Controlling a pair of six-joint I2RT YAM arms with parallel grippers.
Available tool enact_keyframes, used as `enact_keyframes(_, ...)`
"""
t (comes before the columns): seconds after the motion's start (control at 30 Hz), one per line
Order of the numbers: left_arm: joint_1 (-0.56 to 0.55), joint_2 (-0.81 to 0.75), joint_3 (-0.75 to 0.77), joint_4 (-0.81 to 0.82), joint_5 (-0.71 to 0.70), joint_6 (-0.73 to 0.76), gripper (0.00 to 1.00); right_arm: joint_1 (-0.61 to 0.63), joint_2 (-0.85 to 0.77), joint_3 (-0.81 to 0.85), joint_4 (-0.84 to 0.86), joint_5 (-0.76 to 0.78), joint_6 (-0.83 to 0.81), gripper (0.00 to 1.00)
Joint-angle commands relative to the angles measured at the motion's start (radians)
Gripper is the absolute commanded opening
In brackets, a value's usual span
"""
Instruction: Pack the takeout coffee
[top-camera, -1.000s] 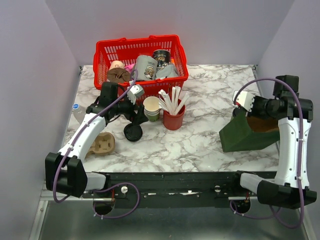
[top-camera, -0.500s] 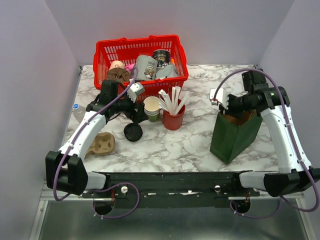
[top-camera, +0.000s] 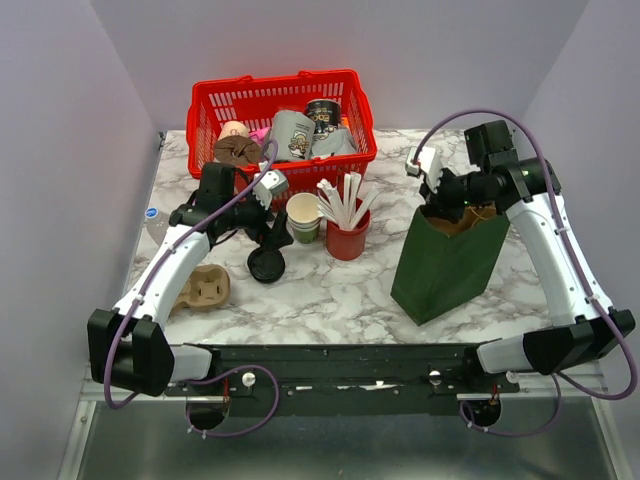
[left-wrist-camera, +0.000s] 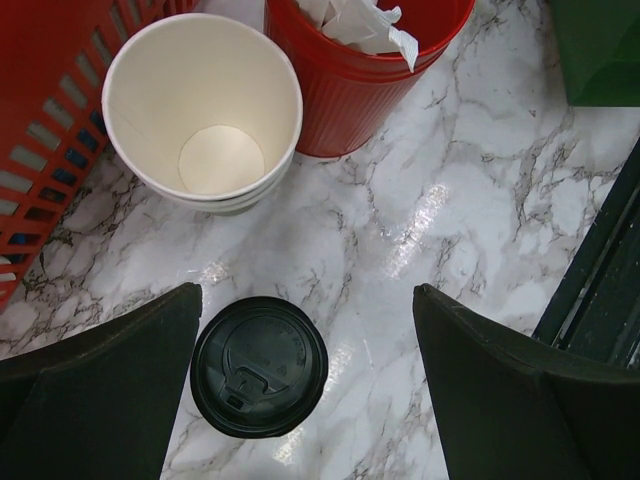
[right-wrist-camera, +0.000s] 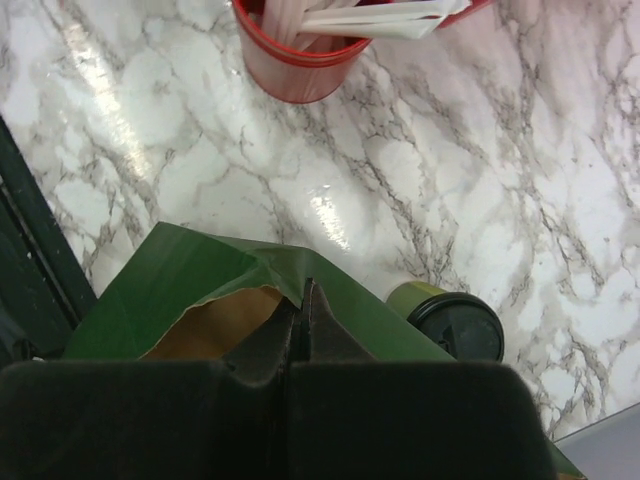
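Observation:
The green paper bag (top-camera: 440, 272) is upright and the marble (top-camera: 379, 262) beside the red cup is clear, so the robot's right gripper keeps moving there and lets go once the bag stands.
The takeout coffee (right-wrist-camera: 455, 322), an olive-green cup with a black lid, stands on the marble just beside the green paper bag (right-wrist-camera: 190, 270) in the right wrist view; in the top view it is hidden. My right gripper (right-wrist-camera: 305, 300) is shut on the bag's top rim and holds the bag (top-camera: 440, 265) upright and open; it also shows in the top view (top-camera: 437, 200). My left gripper (left-wrist-camera: 306, 330) is open and empty above a loose black lid (left-wrist-camera: 259, 366), with the lid near its left finger. In the top view the left gripper (top-camera: 268, 225) hovers by that lid (top-camera: 267, 265).
A stack of lidless green cups (top-camera: 303, 215) and a red cup of white sticks (top-camera: 347, 238) stand mid-table. A red basket (top-camera: 205, 110) of items is at the back. A cardboard cup carrier (top-camera: 205, 288) lies front left, a plastic bottle (top-camera: 155, 220) at the left edge.
My right gripper has stood the green bag up and carried it left toward the table's middle. The left arm has barely moved.

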Motion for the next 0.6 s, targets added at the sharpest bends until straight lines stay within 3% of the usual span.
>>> enact_keyframes(0.0,-0.005,-0.027,0.013,-0.013,-0.016,0.018,0.94,0.013,0.022,0.02,0.125,0.061,0.143,0.01)
enact_keyframes(0.37,-0.003,-0.027,0.01,-0.008,-0.019,0.018,0.94,0.019,0.104,0.043,0.28,0.248,0.292,0.0)
enact_keyframes(0.57,-0.003,-0.031,0.006,-0.033,-0.03,0.044,0.94,0.022,0.141,0.09,0.266,0.284,0.301,0.01)
